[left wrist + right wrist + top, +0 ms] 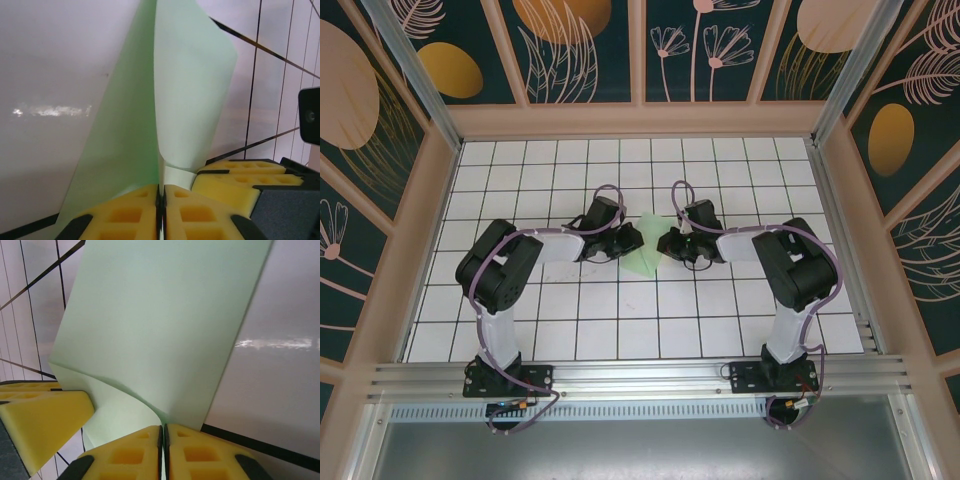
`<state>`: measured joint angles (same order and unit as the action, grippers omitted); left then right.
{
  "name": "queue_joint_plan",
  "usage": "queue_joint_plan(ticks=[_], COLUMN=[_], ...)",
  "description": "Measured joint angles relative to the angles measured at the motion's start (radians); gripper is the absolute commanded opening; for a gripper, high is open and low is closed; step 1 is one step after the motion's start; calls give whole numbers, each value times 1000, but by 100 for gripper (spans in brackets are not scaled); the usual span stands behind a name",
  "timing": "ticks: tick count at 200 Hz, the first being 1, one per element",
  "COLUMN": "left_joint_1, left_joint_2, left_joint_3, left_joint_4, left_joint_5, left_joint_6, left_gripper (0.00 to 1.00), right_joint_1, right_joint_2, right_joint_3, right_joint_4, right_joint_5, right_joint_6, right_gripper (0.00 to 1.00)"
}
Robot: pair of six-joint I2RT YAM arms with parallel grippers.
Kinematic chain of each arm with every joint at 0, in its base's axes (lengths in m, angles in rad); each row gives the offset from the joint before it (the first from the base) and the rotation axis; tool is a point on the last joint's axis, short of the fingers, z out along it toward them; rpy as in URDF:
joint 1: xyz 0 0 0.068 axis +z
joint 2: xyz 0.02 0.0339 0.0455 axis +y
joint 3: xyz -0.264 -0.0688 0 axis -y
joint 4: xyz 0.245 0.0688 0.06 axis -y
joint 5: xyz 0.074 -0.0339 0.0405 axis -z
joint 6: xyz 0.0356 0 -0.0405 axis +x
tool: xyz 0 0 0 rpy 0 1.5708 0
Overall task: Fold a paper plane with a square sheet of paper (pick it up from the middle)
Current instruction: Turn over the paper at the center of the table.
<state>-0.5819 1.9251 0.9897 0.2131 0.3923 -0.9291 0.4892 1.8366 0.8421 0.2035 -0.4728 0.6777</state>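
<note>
The sheet (642,261) bows slanting across both shut grippers, so my right gripper should open and my left gripper should swing the sheet round and lay it flat.
The square sheet of paper (642,258), pale mint green, hangs folded and bowed between my two grippers over the middle of the tiled floor. My left gripper (632,240) is shut on its edge. In the left wrist view the sheet (190,90) rises out of the closed yellow jaws of that gripper (161,192) and curls to the right. My right gripper (665,245) is also shut on the sheet (160,315), which climbs from that gripper's closed jaws (163,432). The two grippers sit nearly tip to tip.
White gridded floor tiles (620,320) spread all round the grippers. Tan walls (640,120) with dark flowered panels enclose the floor at the back and sides. An aluminium rail (640,378) holding both arm bases runs along the near edge.
</note>
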Motion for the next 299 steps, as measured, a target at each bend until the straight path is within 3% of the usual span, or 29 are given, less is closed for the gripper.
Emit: queue_joint_plan(ticks=[19,53,113,155,204,253,299], left_joint_1=[0,0,-3,-34,-73,-101,-145], left_joint_2=[0,-13,-233,-298,-141,77,161], left_joint_3=[5,26,159,311,420,435,436], left_joint_4=[-1,-46,-360,-549,-707,-764,-765], left_joint_5=[-8,-59,-306,-615,-1005,-1181,-1197], left_joint_6=[26,92,294,418,481,491,489], left_gripper=[1,0,0,0,0,0,2], right_joint_1=[-4,-33,-50,-52,-70,-111,-147], right_joint_2=[-32,-179,-451,-499,-505,-506,-506], right_joint_3=[0,2,4,2,-13,-15,-36], right_joint_4=[-45,-140,-269,-335,-390,-431,-442], right_joint_5=[6,83,319,433,529,554,550], right_joint_6=[-16,-37,-101,-107,-75,-49,-33], right_gripper=[37,68,98,99,99,99,99])
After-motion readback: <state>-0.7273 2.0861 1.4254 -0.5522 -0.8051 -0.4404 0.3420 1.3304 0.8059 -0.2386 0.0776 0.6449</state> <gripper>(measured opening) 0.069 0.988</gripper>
